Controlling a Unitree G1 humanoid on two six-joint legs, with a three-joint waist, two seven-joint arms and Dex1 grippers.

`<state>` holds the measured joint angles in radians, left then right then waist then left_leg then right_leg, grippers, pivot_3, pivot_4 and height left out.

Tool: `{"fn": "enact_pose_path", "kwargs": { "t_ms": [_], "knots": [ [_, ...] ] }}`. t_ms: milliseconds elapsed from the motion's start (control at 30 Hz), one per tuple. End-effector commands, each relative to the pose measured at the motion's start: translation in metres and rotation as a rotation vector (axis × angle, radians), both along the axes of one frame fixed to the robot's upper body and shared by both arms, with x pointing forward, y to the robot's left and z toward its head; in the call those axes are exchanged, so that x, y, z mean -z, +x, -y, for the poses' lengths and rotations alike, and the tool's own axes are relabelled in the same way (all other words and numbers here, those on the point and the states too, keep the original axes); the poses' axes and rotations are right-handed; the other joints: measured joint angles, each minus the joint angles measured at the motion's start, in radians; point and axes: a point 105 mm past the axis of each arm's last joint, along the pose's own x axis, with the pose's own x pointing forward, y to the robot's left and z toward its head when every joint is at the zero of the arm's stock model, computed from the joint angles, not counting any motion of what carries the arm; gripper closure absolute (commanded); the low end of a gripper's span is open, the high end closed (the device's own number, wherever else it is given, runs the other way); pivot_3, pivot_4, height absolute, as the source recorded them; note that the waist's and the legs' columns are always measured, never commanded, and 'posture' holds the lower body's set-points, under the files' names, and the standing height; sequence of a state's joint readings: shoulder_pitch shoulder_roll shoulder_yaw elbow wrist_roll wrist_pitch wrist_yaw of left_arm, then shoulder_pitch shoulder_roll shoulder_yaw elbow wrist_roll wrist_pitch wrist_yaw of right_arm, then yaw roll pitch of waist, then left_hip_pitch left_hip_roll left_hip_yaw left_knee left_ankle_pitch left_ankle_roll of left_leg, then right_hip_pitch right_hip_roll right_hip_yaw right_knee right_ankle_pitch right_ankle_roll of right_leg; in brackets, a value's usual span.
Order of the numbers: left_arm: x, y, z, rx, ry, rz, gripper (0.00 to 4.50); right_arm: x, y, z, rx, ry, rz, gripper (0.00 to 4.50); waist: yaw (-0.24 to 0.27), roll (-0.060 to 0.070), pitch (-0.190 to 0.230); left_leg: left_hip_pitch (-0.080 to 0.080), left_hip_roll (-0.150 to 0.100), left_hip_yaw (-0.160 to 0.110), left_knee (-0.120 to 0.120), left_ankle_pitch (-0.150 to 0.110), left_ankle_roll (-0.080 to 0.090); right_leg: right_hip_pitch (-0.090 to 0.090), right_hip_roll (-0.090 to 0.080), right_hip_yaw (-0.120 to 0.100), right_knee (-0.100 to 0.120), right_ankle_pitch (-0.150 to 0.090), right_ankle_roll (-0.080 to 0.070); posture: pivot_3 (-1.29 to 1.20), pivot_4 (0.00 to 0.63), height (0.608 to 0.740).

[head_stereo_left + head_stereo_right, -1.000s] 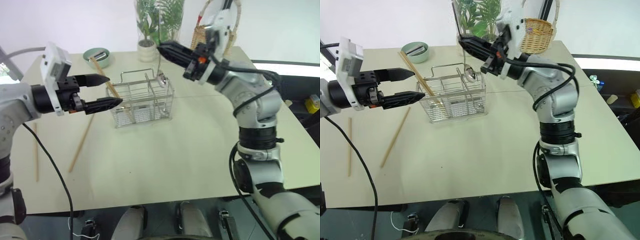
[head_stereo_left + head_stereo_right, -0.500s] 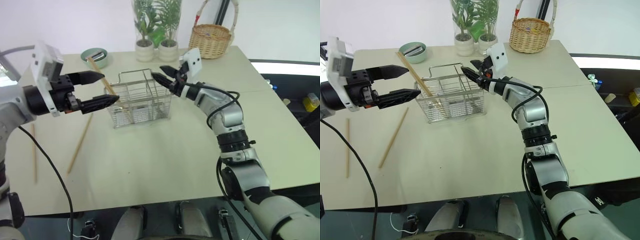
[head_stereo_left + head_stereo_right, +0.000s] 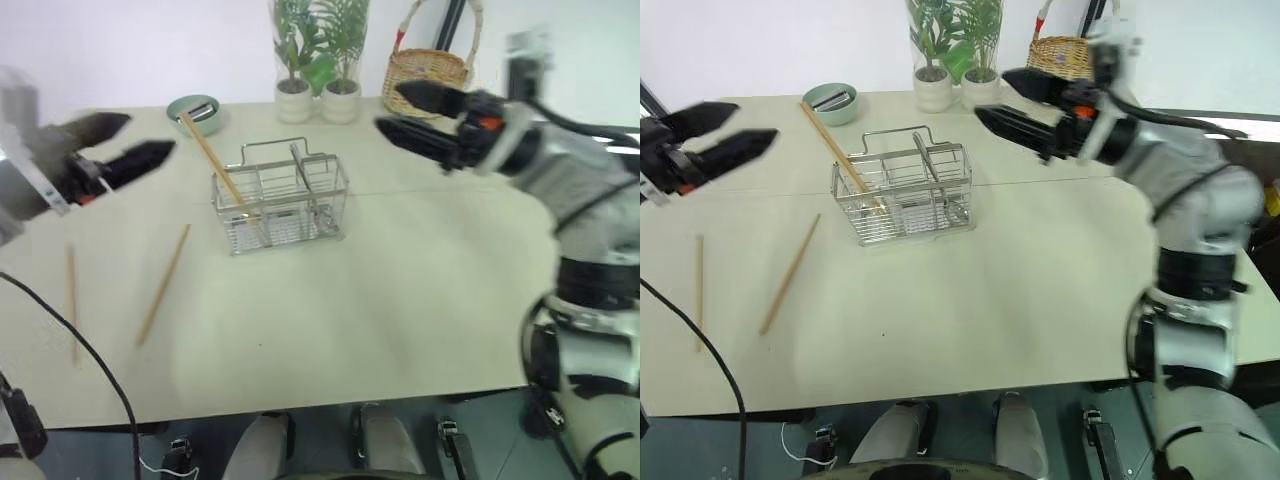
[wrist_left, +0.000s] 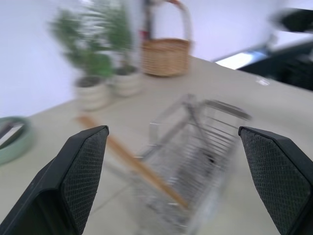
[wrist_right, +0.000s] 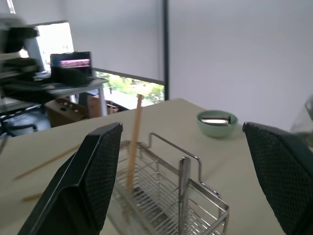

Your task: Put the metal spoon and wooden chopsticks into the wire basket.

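Note:
The leaning chopstick (image 3: 211, 160) sticks up well above the wire basket's rim, so the chopstick (image 3: 72, 305) near the edge will stand propped up too when the robot lowers it in.
The wire basket (image 3: 282, 196) stands mid-table. The metal spoon (image 5: 183, 192) stands in it, handle up, with nothing holding it. One of the wooden chopsticks (image 3: 222, 176) leans in the basket's left end, its top sticking out toward the back left. Two more chopsticks lie flat on the table left of the basket, one (image 3: 163, 284) slanted and one (image 3: 72, 300) near the left edge. My right gripper (image 3: 385, 107) hangs open and empty, above and to the right of the basket. My left gripper (image 3: 150, 134) is open and empty, well left of it.
A green bowl (image 3: 193, 112) sits behind the basket's left end. Two potted plants (image 3: 318, 92) and a tan wicker basket (image 3: 425, 70) line the table's (image 3: 400, 300) far edge.
My right gripper has let go of the spoon, which now stands in the basket, and has opened and drawn back to the right. The left gripper has swung left, away from the basket.

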<state>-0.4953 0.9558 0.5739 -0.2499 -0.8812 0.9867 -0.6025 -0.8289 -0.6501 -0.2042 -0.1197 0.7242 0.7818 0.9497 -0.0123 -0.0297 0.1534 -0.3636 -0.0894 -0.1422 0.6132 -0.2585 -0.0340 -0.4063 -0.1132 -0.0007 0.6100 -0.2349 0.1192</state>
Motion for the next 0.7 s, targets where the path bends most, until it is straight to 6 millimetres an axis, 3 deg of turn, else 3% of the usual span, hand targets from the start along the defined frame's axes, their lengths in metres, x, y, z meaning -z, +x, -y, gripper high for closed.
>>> {"fn": "enact_pose_path", "kwargs": {
  "t_ms": [33,200,333,500,700],
  "knots": [
    [-0.004,0.0,-0.037,-0.21,-0.012,-0.024,0.0,0.022,-0.036,0.006,-0.121,-0.108,-0.045,0.46,-0.003,-0.001,-0.001,0.0,0.0,0.0,0.0,0.0,0.0,0.0,0.0,0.0,-0.001,0.0,0.0,0.0,0.15,0.7],
    [0.025,0.012,-0.082,-0.511,0.024,-0.188,0.0,0.063,-0.06,0.014,-0.128,-0.181,-0.184,0.46,0.0,-0.001,0.0,0.001,0.0,0.004,0.001,-0.001,0.001,0.001,-0.003,0.001,-0.001,-0.001,0.001,0.0,0.15,0.7],
    [0.053,0.015,-0.116,-0.725,0.033,-0.339,0.0,0.087,-0.068,0.014,-0.095,-0.22,-0.237,0.46,0.004,-0.002,-0.001,0.001,0.0,0.004,0.001,-0.001,0.001,0.001,-0.003,0.001,-0.001,-0.001,0.002,0.0,0.15,0.7],
    [0.088,0.019,-0.146,-0.912,-0.053,-0.477,0.0,0.103,-0.07,0.013,-0.053,-0.223,-0.271,0.46,0.009,-0.005,-0.001,0.0,-0.001,0.003,0.001,-0.001,0.001,0.0,-0.004,0.0,-0.002,-0.001,0.002,0.0,0.15,0.7],
    [0.118,0.032,-0.161,-1.016,-0.14,-0.568,0.0,0.109,-0.076,0.013,-0.036,-0.214,-0.293,0.46,0.026,-0.008,-0.002,-0.001,-0.001,0.003,0.001,-0.001,0.0,0.0,-0.004,0.0,-0.002,0.0,0.002,0.0,0.15,0.7]
  ]
}}
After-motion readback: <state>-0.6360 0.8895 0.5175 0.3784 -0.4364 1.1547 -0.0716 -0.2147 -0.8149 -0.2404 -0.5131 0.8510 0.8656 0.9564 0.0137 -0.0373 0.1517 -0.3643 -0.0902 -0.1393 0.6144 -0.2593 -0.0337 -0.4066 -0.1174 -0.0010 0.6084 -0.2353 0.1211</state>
